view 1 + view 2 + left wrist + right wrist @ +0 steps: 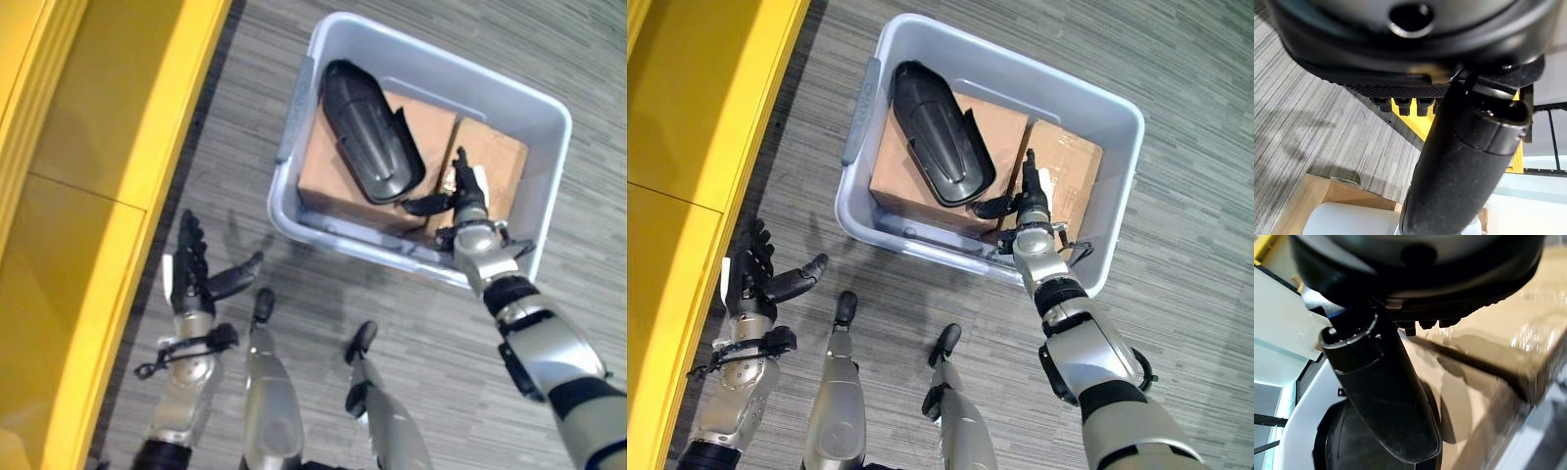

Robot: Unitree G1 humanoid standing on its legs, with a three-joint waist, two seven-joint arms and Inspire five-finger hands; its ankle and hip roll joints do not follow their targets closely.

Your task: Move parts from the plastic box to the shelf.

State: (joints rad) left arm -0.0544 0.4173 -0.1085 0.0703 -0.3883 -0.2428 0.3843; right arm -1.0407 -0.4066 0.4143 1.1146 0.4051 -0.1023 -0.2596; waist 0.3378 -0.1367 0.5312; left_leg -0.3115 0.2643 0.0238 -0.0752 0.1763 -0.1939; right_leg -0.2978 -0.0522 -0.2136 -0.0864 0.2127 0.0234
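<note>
The long black moulded part's raised rim stands up crisply, so I expect the whole part to stay stiff as it comes up when I lift it by one side.
A pale grey plastic box stands on a cardboard box ahead. Inside lie two brown cardboard boxes and, on top of the left one, a long black moulded part. My right hand reaches into the box over the cardboard, fingers straight, thumb spread toward the black part's near end, holding nothing. My left hand hangs open and empty over the floor beside the yellow shelf, its thumb stuck out.
The yellow shelf runs along the whole left side, its edge close to my left hand. Grey striped carpet lies between shelf and box. The box's near rim sits just ahead of my right forearm.
</note>
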